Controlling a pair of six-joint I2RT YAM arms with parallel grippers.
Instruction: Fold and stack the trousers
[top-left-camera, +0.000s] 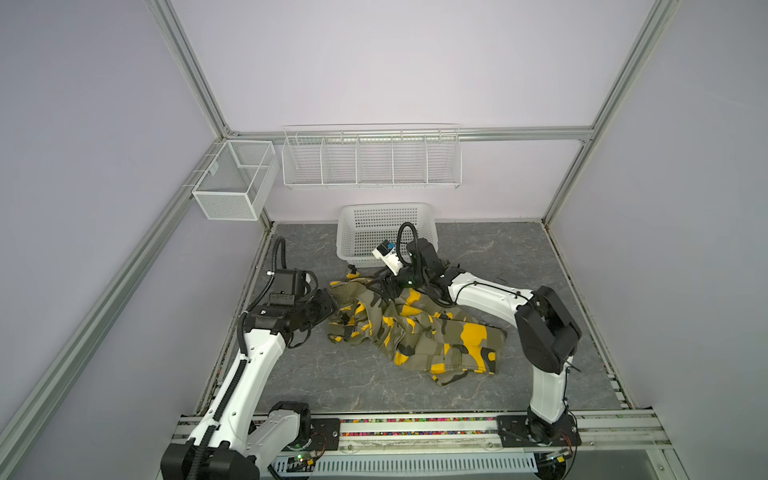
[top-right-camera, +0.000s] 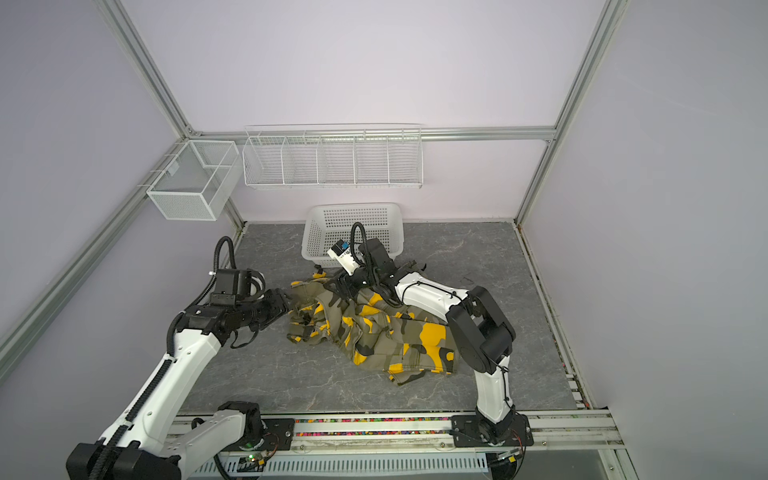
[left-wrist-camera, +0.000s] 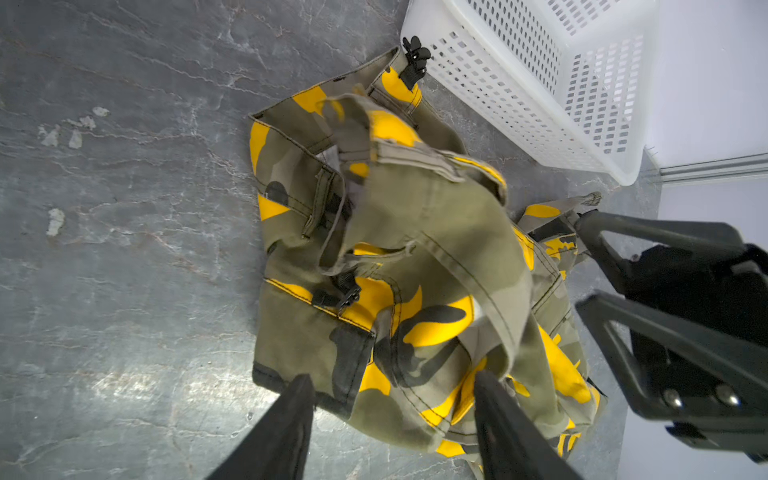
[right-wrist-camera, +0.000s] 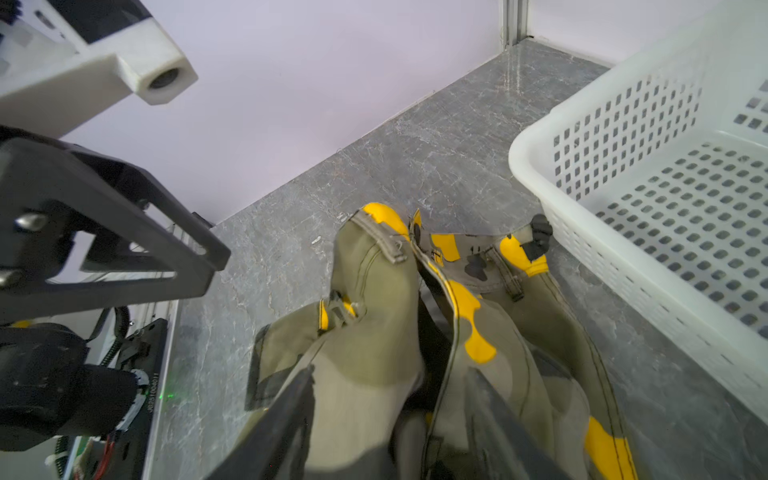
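Observation:
Next, my left gripper takes the waistband and my right gripper the leg end (top-left-camera: 488, 352) before they stretch the trousers, since both are crowding the crumpled waistband (top-left-camera: 350, 293).
The camouflage trousers (top-left-camera: 419, 332) (top-right-camera: 374, 328) lie crumpled in a heap on the grey table, waistband end toward the left and the basket. My left gripper (top-left-camera: 332, 307) (top-right-camera: 287, 305) sits low at the heap's left edge. In the left wrist view its jaws (left-wrist-camera: 392, 380) stand wide apart, with slack cloth (left-wrist-camera: 415, 216) lying between and beyond them. My right gripper (top-left-camera: 384, 286) (top-right-camera: 338, 284) reaches in from the far side of the heap. It (right-wrist-camera: 390, 374) is open too, with loose folds of the trousers (right-wrist-camera: 374, 324) under its fingers. Neither gripper pinches the cloth.
A white lattice basket (top-left-camera: 386, 232) (top-right-camera: 353, 228) (left-wrist-camera: 540, 83) (right-wrist-camera: 644, 187) stands just behind the trousers by the back wall. A wire rack (top-left-camera: 372, 162) hangs on the back wall, a mesh box (top-left-camera: 232, 183) on the left wall. The two grippers are close together.

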